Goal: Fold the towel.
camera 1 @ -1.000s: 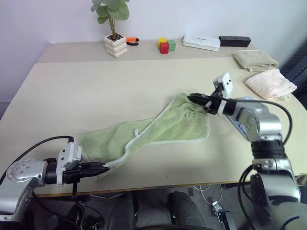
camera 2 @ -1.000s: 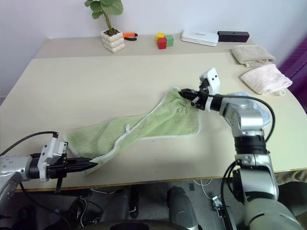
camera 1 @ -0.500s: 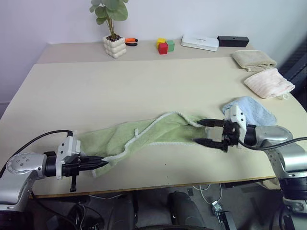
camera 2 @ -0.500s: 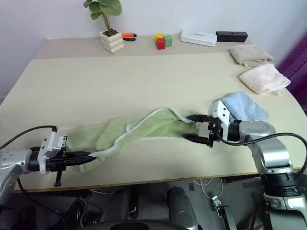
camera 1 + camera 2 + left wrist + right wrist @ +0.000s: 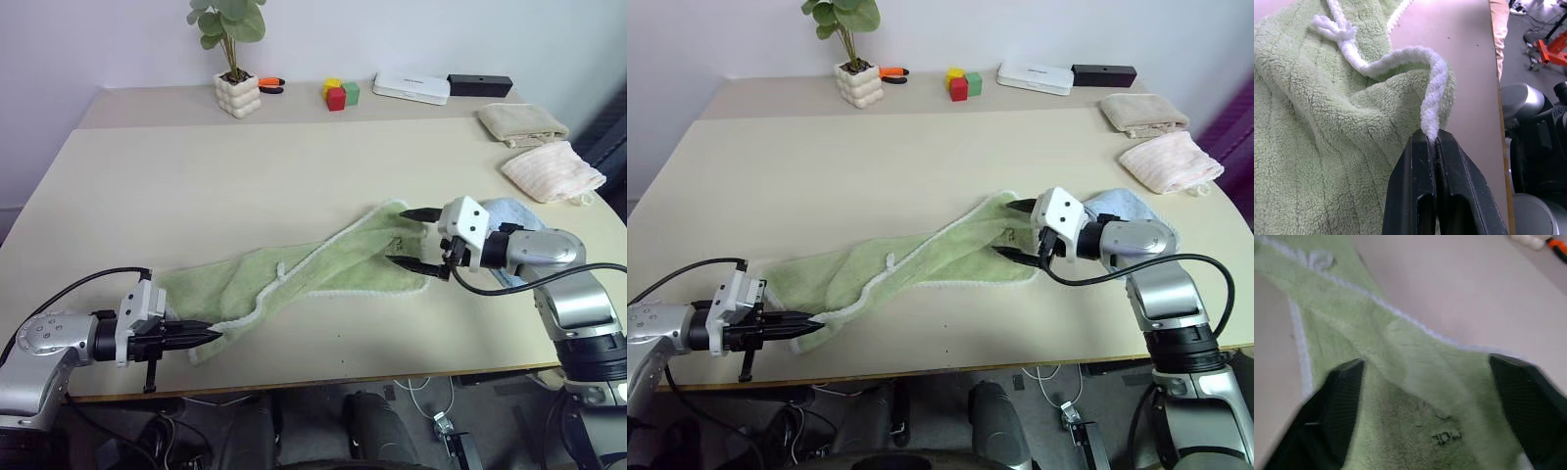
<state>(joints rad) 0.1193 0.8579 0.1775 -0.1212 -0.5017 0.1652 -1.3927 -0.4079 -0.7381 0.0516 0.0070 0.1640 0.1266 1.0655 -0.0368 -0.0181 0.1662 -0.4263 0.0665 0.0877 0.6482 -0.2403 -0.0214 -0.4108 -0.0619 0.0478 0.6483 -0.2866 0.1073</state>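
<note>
The towel's whitish edging (image 5: pixel 297 271) runs at a slant, unbroken, from my left gripper to the towel's far corner, so the light green towel (image 5: pixel 225 284) will become straight when I pull there.
The light green towel (image 5: pixel 313 269) lies stretched in a slant across the table, from the near left to the middle right. Close to the table's front edge, my left gripper (image 5: pixel 209 334) is shut on the towel's near left corner; the left wrist view shows the fingers (image 5: pixel 1418 161) pinching the whitish edging (image 5: pixel 1431 105). My right gripper (image 5: pixel 400 235) stands open at the towel's right end, one finger by the far corner and one over the near edge. In the right wrist view the towel (image 5: pixel 1415 382) with its embroidered mark (image 5: pixel 1445 436) lies between the spread fingers (image 5: pixel 1337 401).
A light blue cloth (image 5: pixel 519 210) lies just behind my right gripper. A pink folded towel (image 5: pixel 551 168) and a beige one (image 5: pixel 522 120) sit at the far right. Along the back stand a potted plant (image 5: pixel 238 93), coloured blocks (image 5: pixel 339 94), a white box (image 5: pixel 411 86) and a black box (image 5: pixel 480 84).
My right gripper let go of the towel's far right corner, opened, and now stands open over the towel's right end. The left gripper kept its grip and its place.
</note>
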